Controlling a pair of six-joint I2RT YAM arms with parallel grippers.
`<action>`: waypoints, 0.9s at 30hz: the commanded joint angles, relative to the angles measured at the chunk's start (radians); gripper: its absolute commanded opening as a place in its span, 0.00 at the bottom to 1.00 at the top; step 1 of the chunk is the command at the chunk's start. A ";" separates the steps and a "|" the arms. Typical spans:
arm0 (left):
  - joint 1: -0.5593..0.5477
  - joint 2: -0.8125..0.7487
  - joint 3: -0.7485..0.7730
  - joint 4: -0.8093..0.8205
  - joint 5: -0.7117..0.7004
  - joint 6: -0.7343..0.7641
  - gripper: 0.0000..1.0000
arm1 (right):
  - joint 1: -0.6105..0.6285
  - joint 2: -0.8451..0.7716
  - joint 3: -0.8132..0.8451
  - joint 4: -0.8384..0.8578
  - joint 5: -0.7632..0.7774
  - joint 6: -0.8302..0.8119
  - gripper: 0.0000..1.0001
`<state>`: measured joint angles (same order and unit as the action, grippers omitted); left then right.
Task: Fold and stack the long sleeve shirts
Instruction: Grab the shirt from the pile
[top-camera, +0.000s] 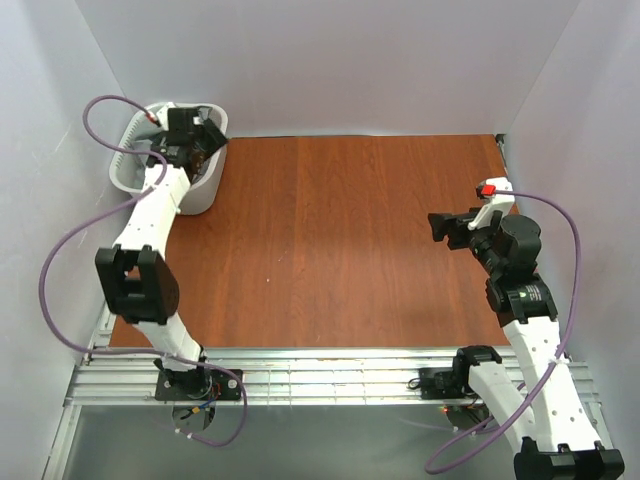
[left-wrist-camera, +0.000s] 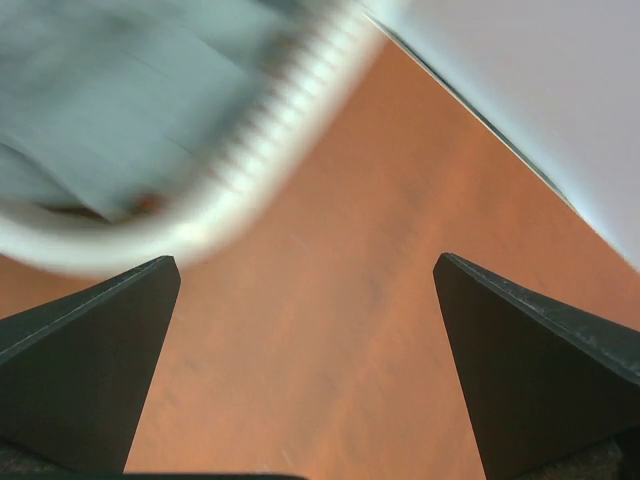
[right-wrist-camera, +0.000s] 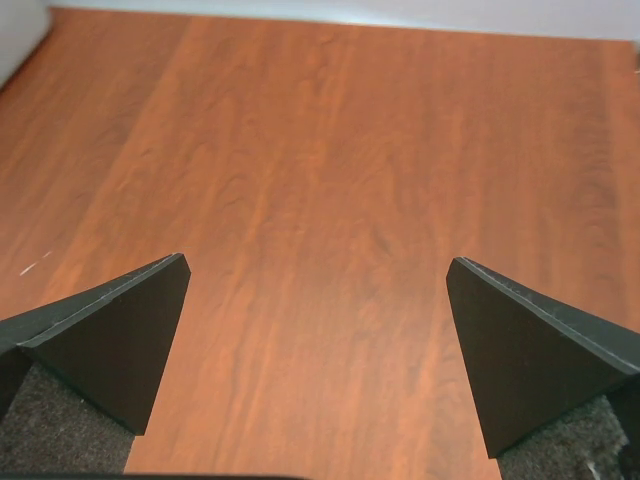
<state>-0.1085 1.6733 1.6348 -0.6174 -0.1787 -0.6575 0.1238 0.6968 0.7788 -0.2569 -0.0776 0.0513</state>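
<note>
My left gripper should keep reaching into the basket (top-camera: 140, 138) until cloth fills its wide fingers, because the grey shirt (left-wrist-camera: 130, 110) lies on top in there, open to them.
A white plastic laundry basket (top-camera: 203, 188) stands at the table's far left corner. In the left wrist view its ribbed rim (left-wrist-camera: 268, 125) is blurred, and pale grey cloth (left-wrist-camera: 100, 90) lies inside it, probably the grey shirt. The plaid shirt does not show clearly. My left gripper (top-camera: 203, 138) is open and empty, over the basket's right rim; its jaws (left-wrist-camera: 307, 258) stand wide apart above bare table beside the rim. My right gripper (top-camera: 441, 228) is open and empty above the right part of the table; its jaws (right-wrist-camera: 318, 258) stand wide apart over bare wood.
The reddish-brown wooden table (top-camera: 340, 230) is boxed in by white walls at the back and both sides. A metal rail frame (top-camera: 330, 375) runs along the near edge. A purple cable (top-camera: 100, 110) loops near the basket.
</note>
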 joint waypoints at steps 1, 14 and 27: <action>0.105 0.089 0.097 -0.032 -0.128 -0.005 0.98 | 0.000 -0.019 -0.050 0.044 -0.157 0.048 0.99; 0.257 0.453 0.256 0.097 -0.321 0.114 0.98 | 0.080 -0.042 -0.139 0.082 -0.243 0.050 0.99; 0.285 0.476 0.402 0.174 -0.173 0.154 0.00 | 0.085 -0.045 -0.148 0.077 -0.254 0.038 0.98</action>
<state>0.1696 2.2612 1.9713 -0.5018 -0.4126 -0.4870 0.2043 0.6609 0.6334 -0.2081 -0.3157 0.0971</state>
